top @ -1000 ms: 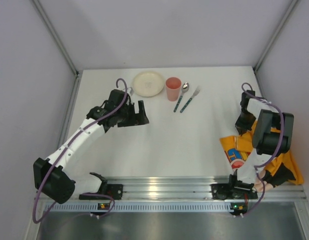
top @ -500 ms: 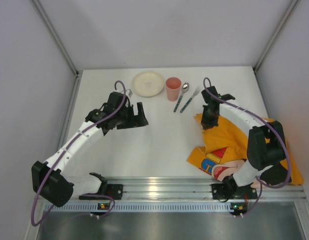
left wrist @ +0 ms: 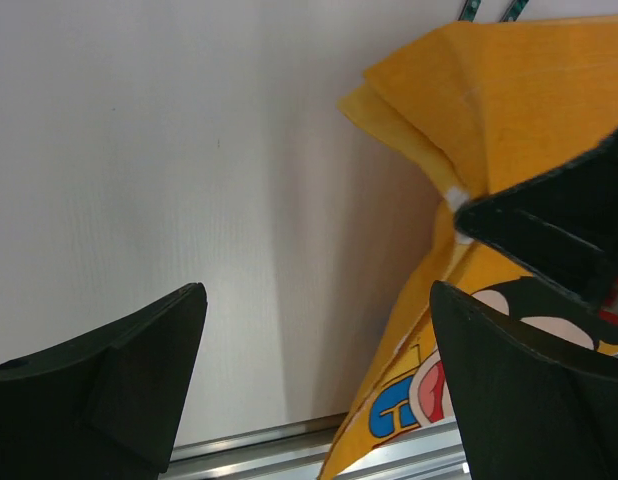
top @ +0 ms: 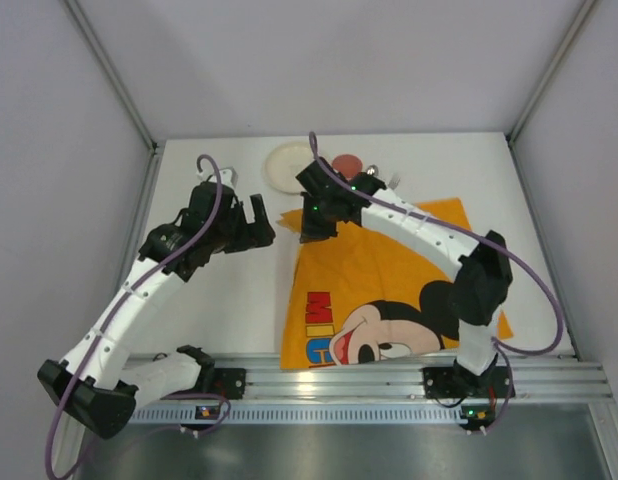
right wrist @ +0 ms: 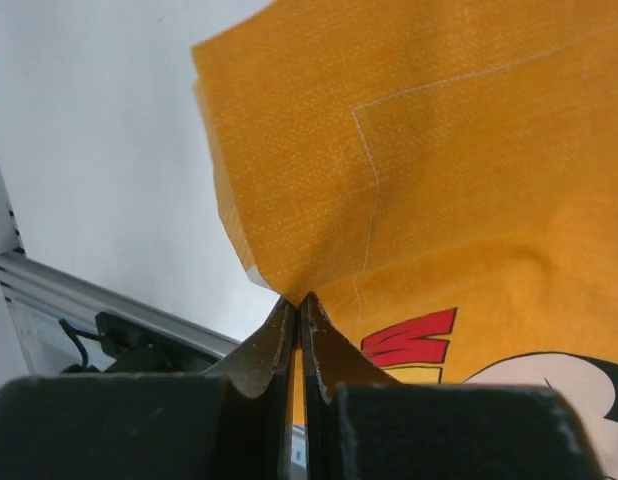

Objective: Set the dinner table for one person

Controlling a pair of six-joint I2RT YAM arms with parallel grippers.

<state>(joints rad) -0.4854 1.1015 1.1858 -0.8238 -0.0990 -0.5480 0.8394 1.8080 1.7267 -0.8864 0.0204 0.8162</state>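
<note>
The tabletop (top: 269, 264) beside the mat's raised corner (top: 289, 219) is free, so my right gripper should keep pulling that corner toward my left gripper until the mat lies centred.
An orange Mickey Mouse mat (top: 389, 280) lies spread over the middle and right of the white dinner table (top: 209, 310). My right gripper (top: 311, 228) is shut on the mat's far left corner (right wrist: 299, 295) and holds it a little raised, so the cloth folds there (left wrist: 459, 110). My left gripper (top: 263, 220) stands open just left of that corner, over bare tabletop, with nothing between its fingers (left wrist: 139, 370). A cream plate (top: 285, 165) and a pink cup (top: 344, 161) stand at the back, partly hidden by the right arm.
Two green cutlery handles (left wrist: 469, 8) peek past the mat's far edge. The ribbed aluminium rail (top: 319, 378) runs along the near edge, and the mat's front edge overlaps it. Grey walls close in the left, back and right sides.
The right arm has swung from the right side across to the centre left, pulling the mat open and flat. The left gripper has drawn back slightly to the left.
</note>
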